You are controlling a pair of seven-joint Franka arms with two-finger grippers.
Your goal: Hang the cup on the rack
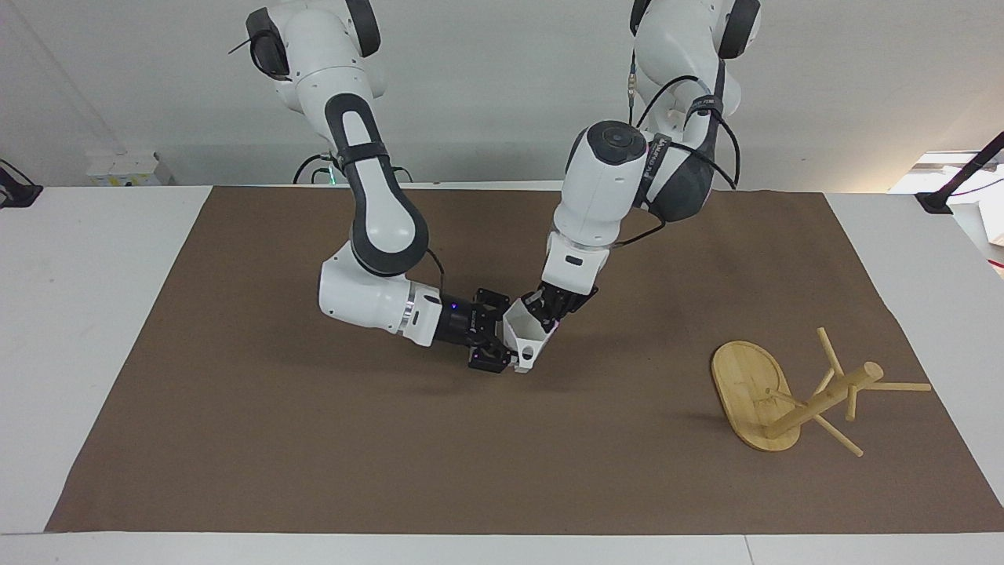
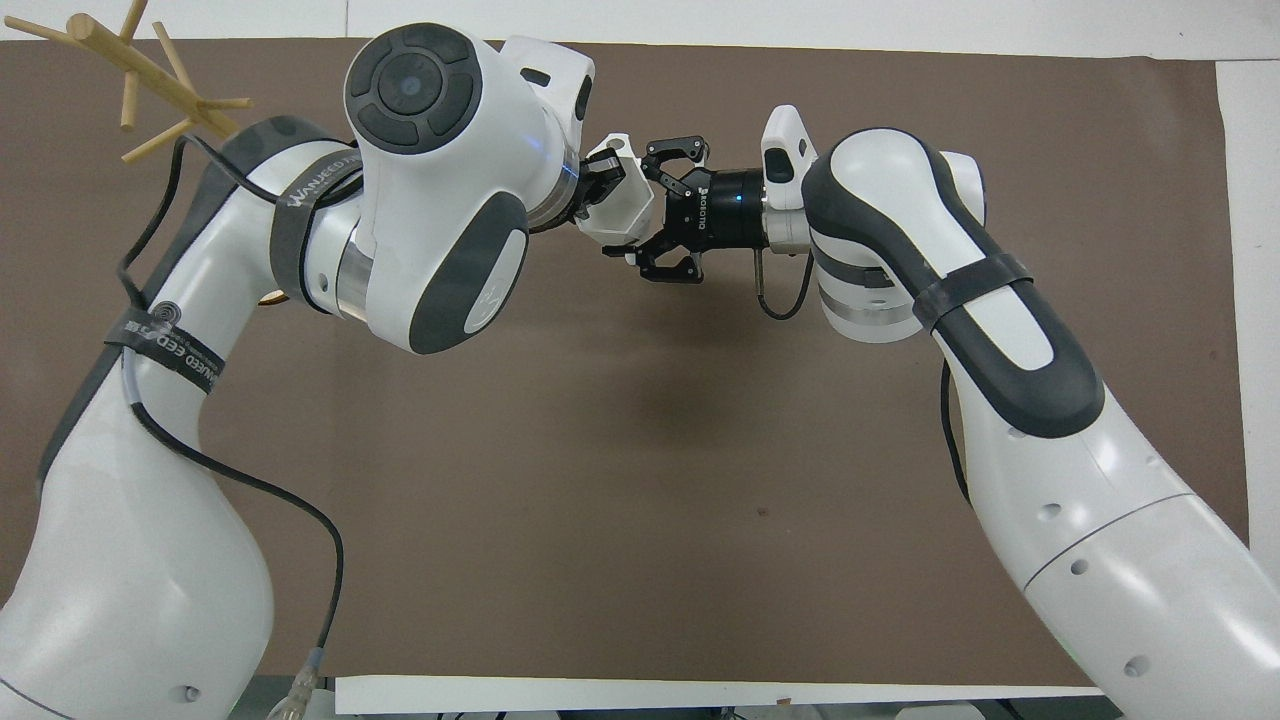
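The robot's right gripper stretches across the cup's bottom end (image 1: 523,359), far from the rack (image 1: 828,400), so it should open and move back before the left gripper hangs the cup.
The white faceted cup (image 1: 527,336) is held in the air over the middle of the brown mat, lying sideways. My right gripper (image 1: 502,345) is wide open around its narrow bottom end. It also shows in the overhead view (image 2: 645,210), with the cup (image 2: 618,195) in front of it. My left gripper (image 1: 549,310) comes down at a slant and holds the cup's open rim. In the overhead view (image 2: 597,187) it is partly hidden by the arm. The bamboo rack (image 1: 816,400) stands upright on the mat at the left arm's end. Its pegs (image 2: 130,65) show in the overhead view.
The brown mat (image 1: 314,439) covers most of the white table. The rack's oval base (image 1: 745,388) lies flat on the mat and its post points straight up. A black clamp (image 1: 941,196) sits at the table's corner near the left arm.
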